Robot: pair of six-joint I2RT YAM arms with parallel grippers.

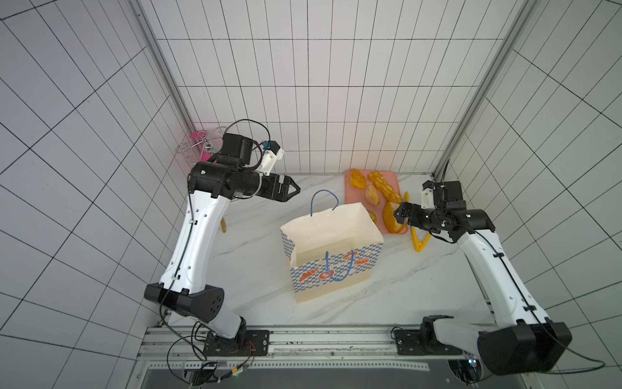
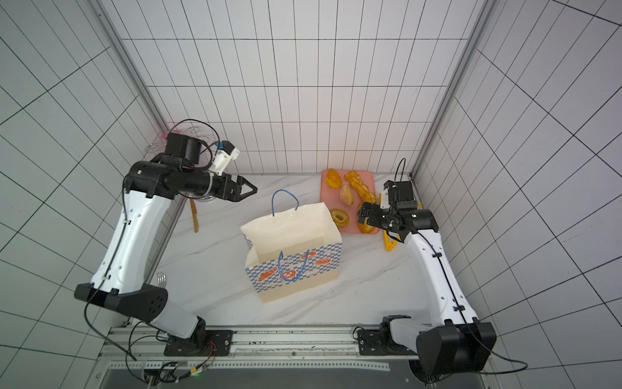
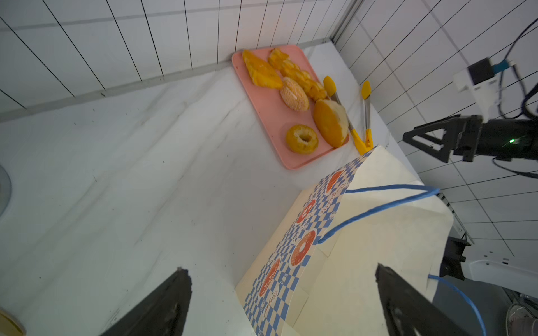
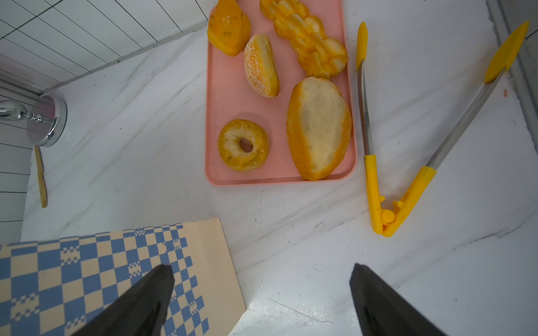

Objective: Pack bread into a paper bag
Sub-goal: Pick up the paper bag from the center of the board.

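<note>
I expect the paper bag (image 1: pixel 333 259) to keep its open box shape when I carry it by its rim, because its creased sides stand up around its wide opening (image 1: pixel 330 236).
The paper bag (image 1: pixel 331 249) (image 2: pixel 292 249) stands upright and open-mouthed mid-table; no bread shows inside it. The bread lies on a pink tray (image 1: pixel 351 198) at the back right: a big bun (image 4: pixel 318 128), a ring (image 4: pixel 244 145), a braided loaf (image 4: pixel 308 37), a sesame roll (image 4: pixel 262 65) and one more piece (image 4: pixel 230 27). My right gripper (image 1: pixel 399 217) (image 4: pixel 262 267) hangs open above the tray's near end, between bag and tray, holding nothing. To the bag's back left, my left gripper (image 1: pixel 296 192) (image 3: pixel 282 269) is raised and open, also empty.
Yellow tongs (image 1: pixel 417 239) (image 4: pixel 371 180) lie open right of the tray, near the right wall. A wire rack (image 1: pixel 198 150) stands in the back left corner. A wooden utensil (image 2: pixel 194 215) and a fork (image 2: pixel 161 279) lie along the left wall.
</note>
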